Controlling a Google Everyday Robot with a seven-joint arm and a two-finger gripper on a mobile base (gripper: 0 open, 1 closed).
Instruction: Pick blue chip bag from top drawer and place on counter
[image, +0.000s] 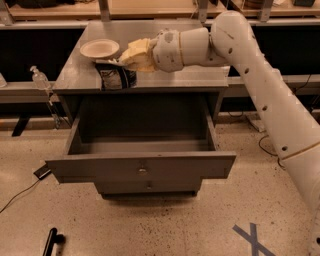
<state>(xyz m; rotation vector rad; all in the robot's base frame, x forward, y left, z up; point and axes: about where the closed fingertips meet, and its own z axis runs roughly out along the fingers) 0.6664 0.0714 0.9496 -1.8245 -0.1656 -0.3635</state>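
The blue chip bag hangs clear of the top drawer, so my gripper should keep going inward and let go on the open counter next to the white bowl.
The blue chip bag hangs at the front left of the counter, its lower edge at or just above the front edge; I cannot tell if it touches. My gripper reaches in from the right over the counter and is shut on the bag's top. The top drawer is pulled fully open below, and its inside shows nothing in it. Its small knob is at the middle of the front panel.
A white bowl stands on the counter's back left, just behind the bag. A clear bottle stands on the low shelf to the left. A narrower drawer front sits below. A black object and blue tape lie on the floor.
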